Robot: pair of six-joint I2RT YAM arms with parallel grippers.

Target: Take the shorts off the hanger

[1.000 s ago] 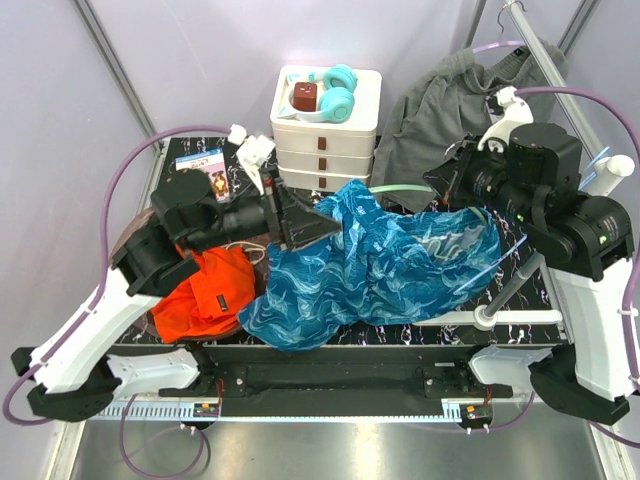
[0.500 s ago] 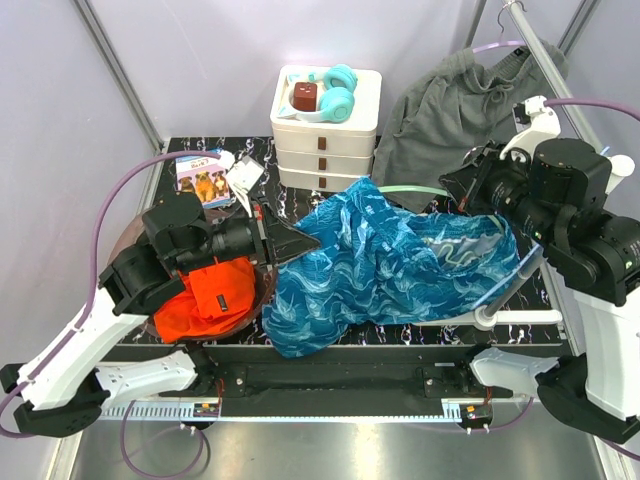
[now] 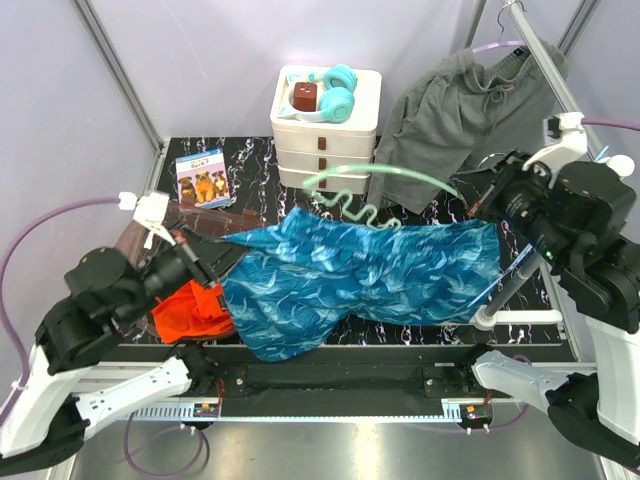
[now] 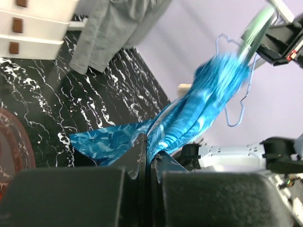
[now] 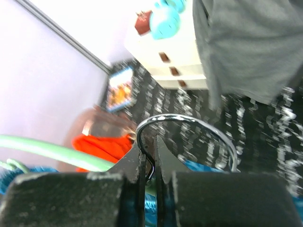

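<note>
The far end of the blue mottled shorts [image 3: 468, 262] is resting on the end of the green hanger, so next my left gripper raises the shorts clear over the brown bowl [image 3: 186, 218].
The blue mottled shorts [image 3: 350, 275] are stretched across the table between my two grippers. My left gripper [image 3: 215, 255] is shut on their left edge, and the wrist view shows the blue fabric [image 4: 189, 118] pinched in the left gripper [image 4: 149, 156]. My right gripper [image 3: 482, 190] is shut on the metal hook [image 5: 189, 120] of the green hanger [image 3: 390, 175]. The right gripper [image 5: 150, 156] holds it raised at the right. The hanger's green arm is bare above the shorts. The orange shorts [image 3: 190, 310] lie in a brown bowl at the left. The grey shorts [image 3: 460, 110] hang at the back right.
A white drawer unit [image 3: 325, 145] with teal headphones [image 3: 335, 90] stands at the back centre. A dog-picture booklet [image 3: 200, 177] lies at the back left. A white pipe rack [image 3: 510, 318] stands at the right front, and a rail [image 3: 545, 60] runs behind the grey shorts.
My left gripper has pulled back to the left and nearer with the blue shorts, stretching them flat. My right gripper moved right and up with the hanger, baring its green arm.
</note>
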